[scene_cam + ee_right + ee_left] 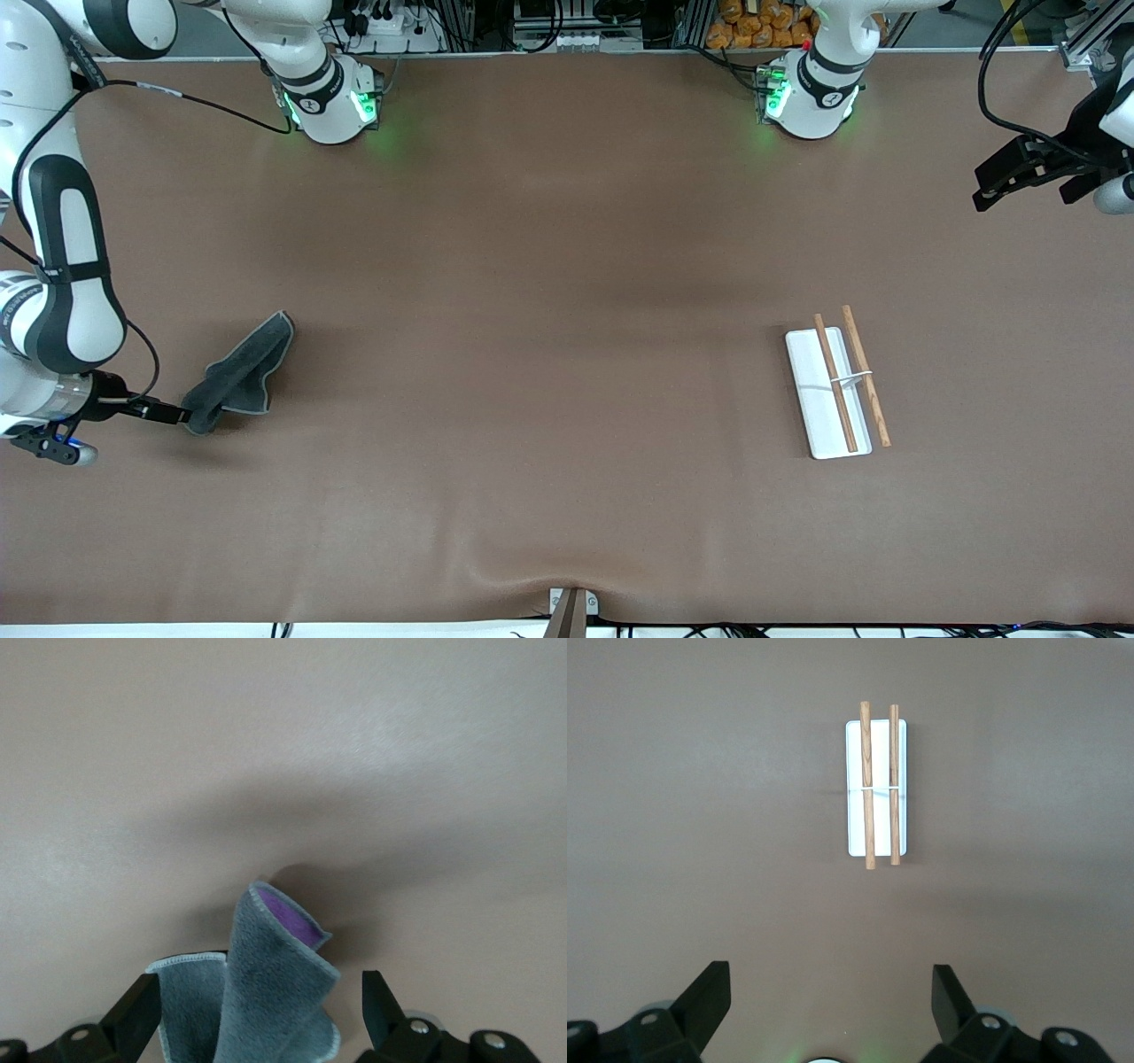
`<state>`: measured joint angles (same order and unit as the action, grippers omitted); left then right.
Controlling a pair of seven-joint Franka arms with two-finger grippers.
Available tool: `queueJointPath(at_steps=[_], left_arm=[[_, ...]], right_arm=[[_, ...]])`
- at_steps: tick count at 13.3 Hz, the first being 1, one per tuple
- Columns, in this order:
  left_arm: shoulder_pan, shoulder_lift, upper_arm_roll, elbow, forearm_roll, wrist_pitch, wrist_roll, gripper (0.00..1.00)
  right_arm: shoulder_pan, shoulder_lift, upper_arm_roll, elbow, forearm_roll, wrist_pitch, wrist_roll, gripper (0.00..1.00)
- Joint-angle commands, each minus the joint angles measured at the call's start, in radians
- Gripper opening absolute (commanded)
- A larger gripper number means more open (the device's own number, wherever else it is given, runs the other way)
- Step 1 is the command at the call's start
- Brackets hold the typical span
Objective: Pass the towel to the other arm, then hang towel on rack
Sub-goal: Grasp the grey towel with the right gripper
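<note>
The dark grey towel [240, 374] shows some purple at the loose top fold [291, 920], so I expect it to spread out into flaps and show more purple when I lift it.
The dark grey towel [241, 372] lies crumpled on the table near the right arm's end. In the right wrist view the towel [257, 992] stands folded between the fingers, with a purple inner side showing at its top fold. My right gripper [173, 414] is low at the towel's end nearest the front camera. Its fingers are open above the towel [260, 981]; neither finger touches it. The rack [837, 383] has a white base and two brown rods and stands toward the left arm's end. My left gripper [982, 186] waits open and empty, high over the table; from its wrist view [831, 970] the rack [877, 784] shows below.
The brown table cover [549, 354] spans the whole surface. The arm bases [332, 102] stand along the edge farthest from the front camera. A small bracket [571, 607] sits at the table edge nearest the front camera.
</note>
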<state>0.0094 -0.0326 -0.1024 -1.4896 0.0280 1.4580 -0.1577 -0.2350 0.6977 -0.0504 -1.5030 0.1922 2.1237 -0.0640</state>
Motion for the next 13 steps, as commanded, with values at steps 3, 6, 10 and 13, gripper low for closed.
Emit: queueJointPath(at_steps=[3, 6, 10, 13], left_arm=[[0.004, -0.015, -0.002, -0.008, -0.013, 0.007, 0.017, 1.0], [0.004, -0.015, -0.002, -0.008, -0.014, 0.007, 0.018, 1.0], [0.004, -0.015, -0.002, -0.011, -0.014, 0.007, 0.018, 1.0], [0.004, -0.016, -0.002, -0.011, -0.014, 0.007, 0.018, 1.0]], right_arm=[[-0.006, 0.048, 0.003, 0.012, 0.027, 0.012, -0.066, 1.0], [-0.004, 0.06, 0.003, -0.014, 0.027, 0.009, -0.071, 1.0], [-0.007, 0.059, 0.001, -0.019, 0.027, -0.007, -0.073, 0.86], [-0.007, 0.06, 0.003, -0.019, 0.027, -0.01, -0.074, 0.22]])
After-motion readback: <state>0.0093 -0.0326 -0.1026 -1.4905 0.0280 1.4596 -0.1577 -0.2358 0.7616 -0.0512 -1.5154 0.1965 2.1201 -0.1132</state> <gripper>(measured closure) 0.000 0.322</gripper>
